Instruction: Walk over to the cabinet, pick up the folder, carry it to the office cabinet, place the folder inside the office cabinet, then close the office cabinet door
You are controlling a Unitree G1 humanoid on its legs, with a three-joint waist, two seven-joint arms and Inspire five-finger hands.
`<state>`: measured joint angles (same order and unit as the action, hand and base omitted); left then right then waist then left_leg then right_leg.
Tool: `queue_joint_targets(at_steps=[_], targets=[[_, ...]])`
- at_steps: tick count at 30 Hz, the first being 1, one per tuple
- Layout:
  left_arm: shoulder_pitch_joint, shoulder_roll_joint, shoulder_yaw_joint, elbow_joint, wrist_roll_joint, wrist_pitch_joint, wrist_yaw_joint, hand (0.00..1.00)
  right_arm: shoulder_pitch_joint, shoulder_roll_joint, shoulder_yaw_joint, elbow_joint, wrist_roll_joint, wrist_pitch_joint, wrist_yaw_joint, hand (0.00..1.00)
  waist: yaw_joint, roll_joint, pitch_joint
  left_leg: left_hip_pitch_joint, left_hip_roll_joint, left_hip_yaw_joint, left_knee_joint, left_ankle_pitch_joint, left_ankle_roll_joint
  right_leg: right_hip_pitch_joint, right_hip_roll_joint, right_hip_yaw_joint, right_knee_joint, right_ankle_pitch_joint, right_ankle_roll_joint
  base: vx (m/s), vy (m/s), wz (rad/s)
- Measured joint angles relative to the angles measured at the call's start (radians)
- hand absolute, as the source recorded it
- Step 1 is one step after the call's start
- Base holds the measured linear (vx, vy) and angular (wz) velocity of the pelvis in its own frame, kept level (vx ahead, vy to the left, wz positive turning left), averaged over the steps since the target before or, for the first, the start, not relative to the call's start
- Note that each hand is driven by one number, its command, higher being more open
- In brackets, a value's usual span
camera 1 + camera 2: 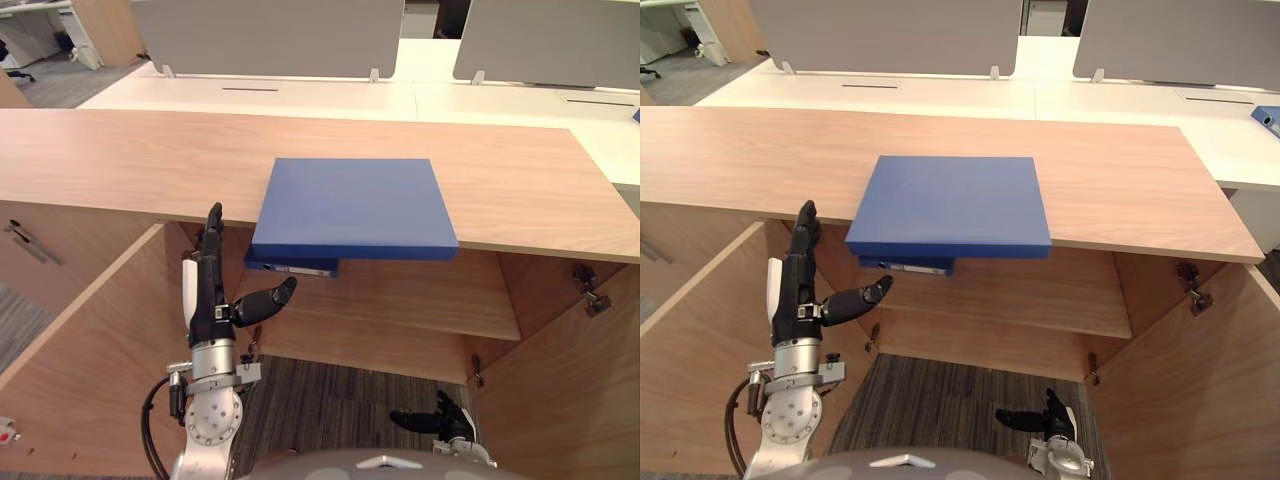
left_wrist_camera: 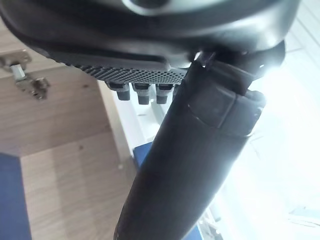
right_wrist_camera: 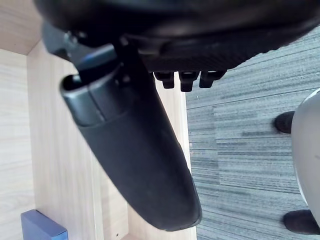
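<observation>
The darker blue piece [image 1: 264,265] has its own pale label [image 1: 309,271]. It will therefore remain in the cabinet when I pick up the blue folder.
A flat blue folder [image 1: 350,205] lies on the wooden cabinet top [image 1: 130,160], its near edge jutting over the front. A darker blue piece [image 1: 292,266] shows right under that edge. My left hand [image 1: 210,290] is raised below and to the left of the folder, in front of the open cabinet, fingers straight up and thumb [image 2: 190,165] spread toward it, touching nothing. My right hand [image 1: 435,420] hangs low over the carpet, open and empty. Its wrist view shows a corner of the other blue folder [image 3: 42,225], on the shelf inside the cabinet, past the thumb [image 3: 135,150].
Both cabinet doors stand open: the left door [image 1: 90,330] and the right door [image 1: 570,380]. A wooden shelf [image 1: 420,300] runs inside. White desks [image 1: 300,95] with grey screens [image 1: 265,35] stand behind. Striped grey carpet [image 1: 340,395] lies below.
</observation>
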<state>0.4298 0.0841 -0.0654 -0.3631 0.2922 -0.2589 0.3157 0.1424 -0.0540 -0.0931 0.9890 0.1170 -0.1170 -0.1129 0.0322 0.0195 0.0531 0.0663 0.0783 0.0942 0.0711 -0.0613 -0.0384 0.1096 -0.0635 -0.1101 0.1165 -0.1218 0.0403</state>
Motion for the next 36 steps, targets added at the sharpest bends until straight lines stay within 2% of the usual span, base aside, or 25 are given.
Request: queue_joint_targets(at_steps=[7, 12, 22, 30, 36], targets=[[0.001, 0.04, 0.001, -0.048, 0.077, -0.004, 0.033, 1.0, -0.004, -0.01, 0.008, 0.016, 0.0, -0.004, 0.003, 1.0, 0.001, 0.008, -0.01, -0.005, 0.005, -0.007, 0.01, 0.0, -0.001, 0.001, 0.006, 0.0, 0.0, -0.001, 0.0, -0.02, -0.007, 0.01], [-0.008, 0.153, -0.013, -0.085, 0.204, -0.015, 0.003, 1.0, -0.026, -0.022, 0.045, 0.048, -0.002, -0.007, 0.016, 1.0, -0.007, 0.006, -0.011, -0.002, 0.003, -0.007, 0.01, 0.0, -0.001, 0.003, 0.006, 0.003, 0.0, -0.001, -0.001, 0.0, 0.0, 0.0], [-0.054, 0.244, -0.097, -0.086, 0.353, -0.027, -0.018, 1.0, -0.038, -0.034, 0.075, 0.055, -0.004, -0.01, 0.027, 1.0, -0.028, 0.013, -0.016, 0.012, 0.004, 0.004, 0.006, -0.002, -0.002, 0.009, 0.007, 0.021, -0.004, -0.001, -0.001, -0.01, 0.009, -0.03], [-0.134, 0.253, -0.127, -0.086, 0.428, -0.024, -0.008, 1.0, -0.041, -0.034, 0.075, 0.056, -0.004, -0.011, 0.037, 1.0, -0.037, 0.013, -0.016, 0.019, 0.003, 0.018, 0.002, -0.008, -0.001, 0.001, 0.007, 0.04, -0.005, 0.0, -0.001, 0.01, 0.015, -0.07], [-0.146, 0.25, -0.142, -0.086, 0.468, 0.001, 0.004, 1.0, -0.041, -0.034, 0.074, 0.056, -0.001, -0.011, 0.042, 1.0, -0.038, 0.013, -0.016, 0.024, 0.003, 0.032, -0.003, -0.012, 0.001, -0.001, 0.007, 0.057, -0.006, 0.0, -0.002, 0.0, 0.017, -0.07]])
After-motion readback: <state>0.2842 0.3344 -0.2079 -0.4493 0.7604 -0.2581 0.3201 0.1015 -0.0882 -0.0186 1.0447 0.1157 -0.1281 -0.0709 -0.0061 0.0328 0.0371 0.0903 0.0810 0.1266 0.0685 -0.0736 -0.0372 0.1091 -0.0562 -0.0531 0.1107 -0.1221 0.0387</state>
